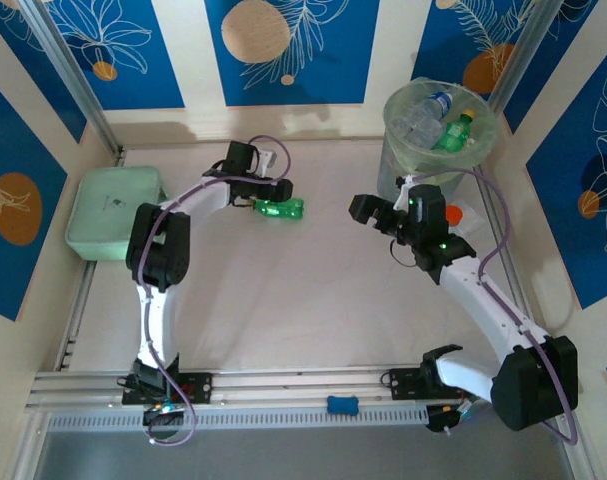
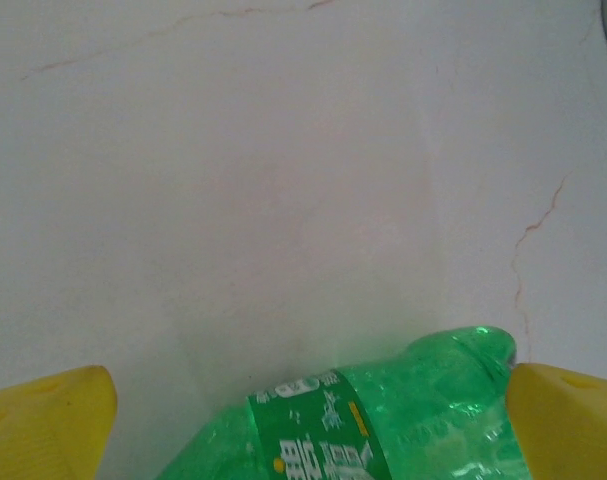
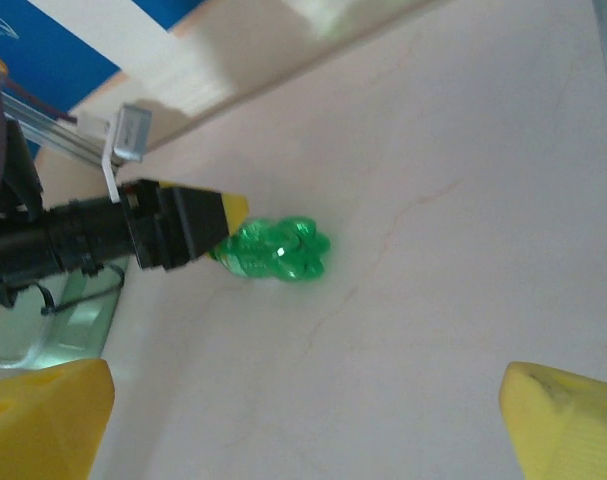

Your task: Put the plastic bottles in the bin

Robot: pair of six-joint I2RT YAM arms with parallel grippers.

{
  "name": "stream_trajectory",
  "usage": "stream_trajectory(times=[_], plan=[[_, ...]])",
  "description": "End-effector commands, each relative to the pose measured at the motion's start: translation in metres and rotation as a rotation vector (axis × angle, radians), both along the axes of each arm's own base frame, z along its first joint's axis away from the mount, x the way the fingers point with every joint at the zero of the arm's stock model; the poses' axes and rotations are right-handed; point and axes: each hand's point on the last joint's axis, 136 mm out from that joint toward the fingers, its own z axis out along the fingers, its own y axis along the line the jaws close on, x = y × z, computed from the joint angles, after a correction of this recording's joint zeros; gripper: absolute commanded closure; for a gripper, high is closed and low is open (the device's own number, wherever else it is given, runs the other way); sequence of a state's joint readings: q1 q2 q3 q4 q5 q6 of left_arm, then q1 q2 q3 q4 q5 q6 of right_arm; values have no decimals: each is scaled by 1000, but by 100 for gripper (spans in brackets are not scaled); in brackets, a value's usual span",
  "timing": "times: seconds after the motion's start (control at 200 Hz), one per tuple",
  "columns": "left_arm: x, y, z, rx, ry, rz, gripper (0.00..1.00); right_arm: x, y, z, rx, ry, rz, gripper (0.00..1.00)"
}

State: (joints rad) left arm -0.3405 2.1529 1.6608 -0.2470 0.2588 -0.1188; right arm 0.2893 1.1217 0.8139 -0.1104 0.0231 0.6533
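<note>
The green bottle (image 1: 281,208) lies free with its label (image 2: 321,430) centred in front of my left gripper's open fingers, so I keep moving in and turning until they are on both of its sides.
One green plastic bottle (image 1: 283,208) lies on its side on the pale table, left of centre. My left gripper (image 1: 266,199) is low over it and open. In the left wrist view the bottle (image 2: 383,420) lies between the two yellow fingers (image 2: 53,420), which stand wide and do not press on it. My right gripper (image 1: 375,214) hovers open to the right of that bottle with nothing between its fingers (image 3: 53,415); its view shows the bottle's base (image 3: 283,250) ahead. The bin (image 1: 403,165) at the back right holds a clear bottle (image 1: 425,113) and a green one (image 1: 453,132).
A flat mint-green box (image 1: 113,212) sits at the left edge. An orange cap (image 1: 454,213) shows just behind the right arm, near the bin's foot. Walls close the table on three sides; a rail (image 1: 303,385) runs along the near edge.
</note>
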Motion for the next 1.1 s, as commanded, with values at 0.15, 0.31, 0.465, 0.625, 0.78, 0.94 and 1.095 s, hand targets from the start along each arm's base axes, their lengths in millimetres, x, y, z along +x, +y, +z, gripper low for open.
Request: stream_trajectory(times=[0.15, 0.31, 0.465, 0.625, 0.78, 0.94, 1.095], plan=[[-17, -4, -21, -28, 136, -52, 1, 1, 18, -6, 20, 22, 15, 1], [-36, -8, -18, -68, 162, -54, 1, 4, 23, -2, 8, 5, 22, 1], [-56, -12, -16, -88, 166, -55, 1, 7, 27, -5, 16, 16, 29, 1], [-74, -17, -25, -50, 177, -68, 1, 7, 31, -12, 22, 43, 42, 1], [-88, -19, -36, -21, 204, -80, 1, 6, 31, -14, 21, 51, 41, 1], [-107, -22, -40, 13, 222, -96, 1, 5, 30, -16, 19, 57, 37, 1], [-125, -28, -40, 29, 224, -107, 1, 6, 32, -18, 26, 61, 38, 1]])
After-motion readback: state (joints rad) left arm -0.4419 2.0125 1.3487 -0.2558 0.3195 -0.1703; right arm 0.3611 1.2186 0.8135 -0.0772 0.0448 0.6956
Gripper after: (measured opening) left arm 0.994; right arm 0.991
